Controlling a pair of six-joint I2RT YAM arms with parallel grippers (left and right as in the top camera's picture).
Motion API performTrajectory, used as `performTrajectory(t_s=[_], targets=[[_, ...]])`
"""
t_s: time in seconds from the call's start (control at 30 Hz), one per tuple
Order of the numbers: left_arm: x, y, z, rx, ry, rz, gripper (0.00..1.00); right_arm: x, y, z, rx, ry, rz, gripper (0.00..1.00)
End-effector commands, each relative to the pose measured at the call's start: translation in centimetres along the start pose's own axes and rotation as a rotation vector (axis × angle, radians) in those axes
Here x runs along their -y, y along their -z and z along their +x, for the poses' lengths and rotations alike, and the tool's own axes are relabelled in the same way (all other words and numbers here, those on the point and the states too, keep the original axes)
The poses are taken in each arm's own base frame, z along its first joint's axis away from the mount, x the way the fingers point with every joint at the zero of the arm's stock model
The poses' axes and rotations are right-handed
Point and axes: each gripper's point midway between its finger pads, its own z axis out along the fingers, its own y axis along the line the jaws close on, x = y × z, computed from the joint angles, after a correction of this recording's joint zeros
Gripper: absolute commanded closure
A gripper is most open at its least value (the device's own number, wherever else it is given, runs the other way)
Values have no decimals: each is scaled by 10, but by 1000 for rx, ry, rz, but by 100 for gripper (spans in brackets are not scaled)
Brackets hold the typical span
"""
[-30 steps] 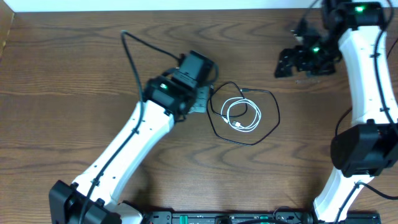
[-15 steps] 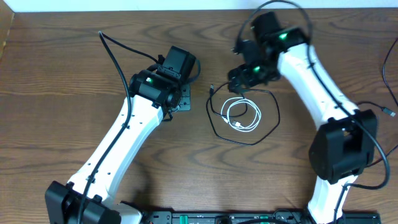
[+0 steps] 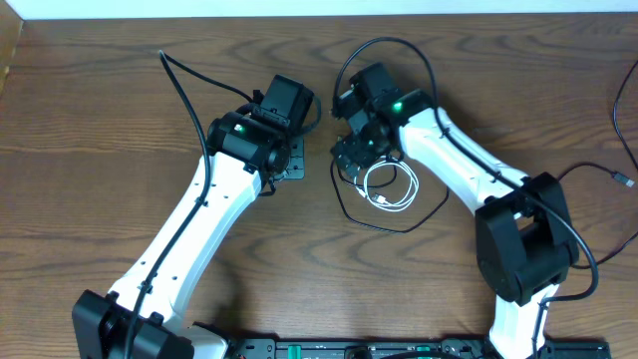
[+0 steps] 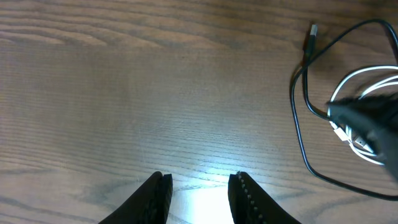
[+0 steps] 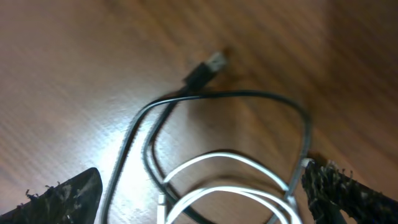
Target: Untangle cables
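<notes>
The white cable (image 4: pixel 349 74) is curled in nested round loops (image 4: pixel 377 84), so I expect it to stay together as a loose coil when I lift and carry it.
The cables lie tangled mid-table: a white cable (image 3: pixel 410 187) coiled inside a wider loop of the black cable (image 3: pixel 411 228). My right gripper (image 3: pixel 357 150) hangs over the coil's left part. In the right wrist view it (image 5: pixel 202 199) is wide open, its fingertips (image 5: pixel 62 199) either side of the white cable (image 5: pixel 230 158) and black cable (image 5: pixel 249 94). The black plug (image 5: pixel 208 68) lies just ahead. My left gripper (image 3: pixel 291 165) sits left of the cables. In the left wrist view it (image 4: pixel 198 193) is open over bare wood, with the black cable (image 4: pixel 297 112) at the right.
Thick black leads arc off both arms, one over the left arm (image 3: pixel 184 90) and one above the right wrist (image 3: pixel 389 45). Another lead end (image 3: pixel 620 179) lies at the table's right edge. The table's far edge (image 3: pixel 199 18) meets a white strip.
My right arm has swung from the far right corner to hang over the cables. My left gripper drew back left off them and its jaws parted a little.
</notes>
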Motion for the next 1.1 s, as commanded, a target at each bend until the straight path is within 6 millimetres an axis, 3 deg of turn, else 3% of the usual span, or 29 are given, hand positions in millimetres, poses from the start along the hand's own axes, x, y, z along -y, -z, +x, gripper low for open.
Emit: performTrajectory(t_s=[0.0,0.23,0.47,0.6,0.83,0.93,1.07], targets=[[-4,1,-2,6,16,-17,65,-28,-3,2,-7,-21,-34,6],[-25,0,-5,12,38,-87,65,-45,-10,-1,9,-249,-43,11],[-81,-5,1,-61,236,-161,65,-35,-16,1,30,-339,117,8],[-101,-7,3,-89,310,-164,65,-42,-23,2,30,-357,120,8],[-112,-9,6,-118,368,-141,65,-50,-42,6,24,-407,157,13],[-112,-9,6,-118,368,-141,65,-54,-51,5,27,-396,161,22],[-112,-9,7,-121,367,-142,64,-52,-63,14,15,-441,227,22]])
